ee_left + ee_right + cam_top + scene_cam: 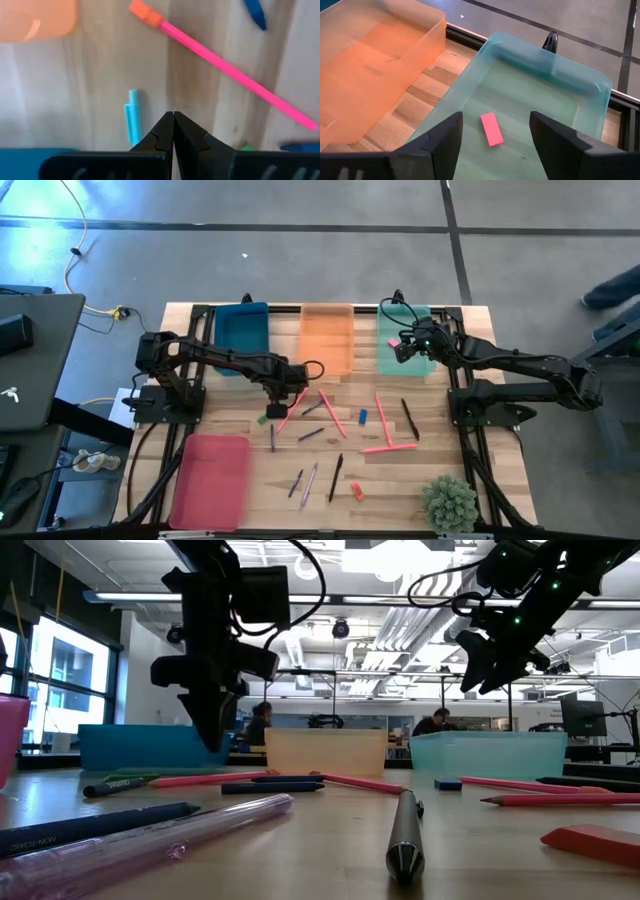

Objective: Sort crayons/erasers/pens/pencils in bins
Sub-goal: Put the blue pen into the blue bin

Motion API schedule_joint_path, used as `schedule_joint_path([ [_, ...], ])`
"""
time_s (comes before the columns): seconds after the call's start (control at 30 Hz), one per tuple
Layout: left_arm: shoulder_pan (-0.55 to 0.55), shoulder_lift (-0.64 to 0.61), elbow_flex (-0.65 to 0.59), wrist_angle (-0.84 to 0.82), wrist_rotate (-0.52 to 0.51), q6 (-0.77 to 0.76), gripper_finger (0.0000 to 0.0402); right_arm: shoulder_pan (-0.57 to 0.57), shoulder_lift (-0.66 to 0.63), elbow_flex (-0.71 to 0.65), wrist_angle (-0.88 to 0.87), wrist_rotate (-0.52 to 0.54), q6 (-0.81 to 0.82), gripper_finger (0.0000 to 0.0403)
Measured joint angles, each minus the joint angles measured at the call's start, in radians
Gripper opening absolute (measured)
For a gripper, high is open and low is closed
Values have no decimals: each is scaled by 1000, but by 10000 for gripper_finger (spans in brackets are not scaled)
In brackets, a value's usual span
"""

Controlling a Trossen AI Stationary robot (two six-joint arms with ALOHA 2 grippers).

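Observation:
My left gripper should open its shut fingers, which are next to the light-blue stick (134,131), and move over the stick (133,116) before it carries the stick to the blue bin.
My left gripper (281,396) is shut and empty, fingers pointing down just above the table, between the teal bin (242,332) and the scattered sticks. In its wrist view (173,119) a light-blue stick (132,120) and a pink pencil (225,70) lie flat on the wood ahead of it. My right gripper (405,346) is open and empty above the mint-green bin (390,358). Its wrist view (495,120) shows a pink eraser (491,129) lying flat on that bin's floor (540,100). The orange bin (327,338) stands between the two.
The pink-red bin (210,478) sits at the near left. Pens and pencils lie scattered mid-table, with a green eraser (262,419), a blue eraser (363,416) and a red eraser (357,491). A small green plant (450,502) stands at the near right corner.

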Motion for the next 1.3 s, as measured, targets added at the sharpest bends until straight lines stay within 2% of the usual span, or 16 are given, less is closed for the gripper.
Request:
schedule_joint_path([
  [0.17,40,0,0,2,1,34,22,0,0,0,0,0,0,222],
  [0.47,77,5,0,35,23,43,114,0,0,0,0,0,0,222],
  [0.57,77,19,0,31,23,52,132,0,0,0,0,0,0,222],
  [0.93,86,73,0,25,-23,52,123,0,0,0,-1,0,0,222],
  [1.3,129,123,5,17,64,67,117,0,0,0,-3,0,0,222],
])
